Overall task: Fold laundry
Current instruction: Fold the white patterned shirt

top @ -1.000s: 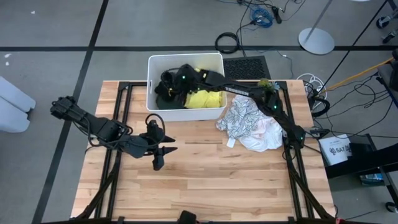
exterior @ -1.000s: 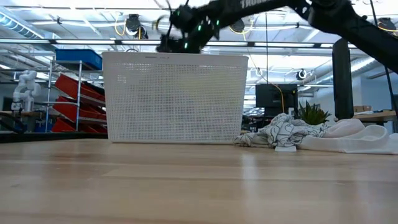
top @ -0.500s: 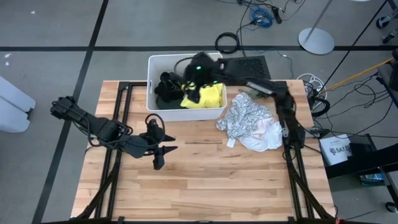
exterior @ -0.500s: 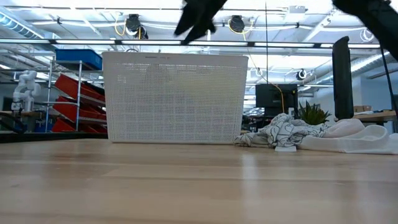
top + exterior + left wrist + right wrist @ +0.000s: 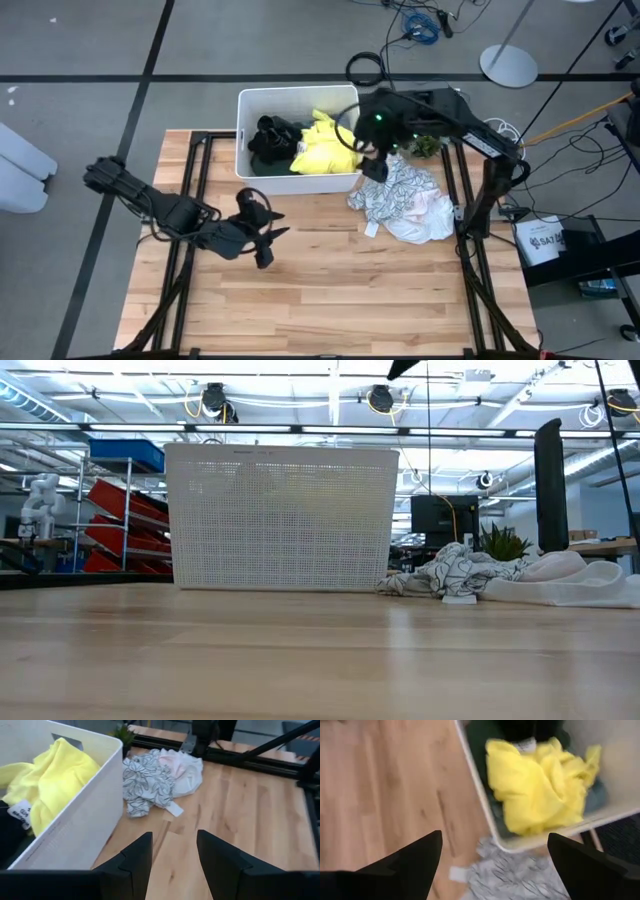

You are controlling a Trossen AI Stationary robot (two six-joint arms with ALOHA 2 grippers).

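My open right gripper should go down next to the crumpled folds [image 5: 402,181] until its fingers close on them, because the patterned garment [image 5: 382,207] lies uncovered outside the white bin.
The white bin [image 5: 246,128] stands at the table's far edge with a bright yellow garment [image 5: 326,146] and a black garment [image 5: 270,140] in it. The white garment with grey pattern [image 5: 401,195] lies crumpled on the table to the bin's right. My right gripper [image 5: 373,168] hangs open and empty above the bin's right near corner; in its wrist view [image 5: 495,836] the yellow garment [image 5: 540,785] lies below it. My left gripper [image 5: 263,243] is open and empty above the table's middle left, also shown in the left wrist view [image 5: 172,852].
The bin's wall [image 5: 75,830] stands some way beyond my left gripper, toward the table's far edge. A small potted plant [image 5: 428,143] stands behind the patterned garment. Bare wooden table [image 5: 340,290] spreads toward the near edge. In the low view the bin [image 5: 280,515] and the patterned garment [image 5: 470,575] stand side by side.
My right gripper has risen out of the bin and swung toward the table's right, from over the black garment to above the bin's right near corner. The yellow garment now shows fuller in the bin, reaching farther toward its far wall.
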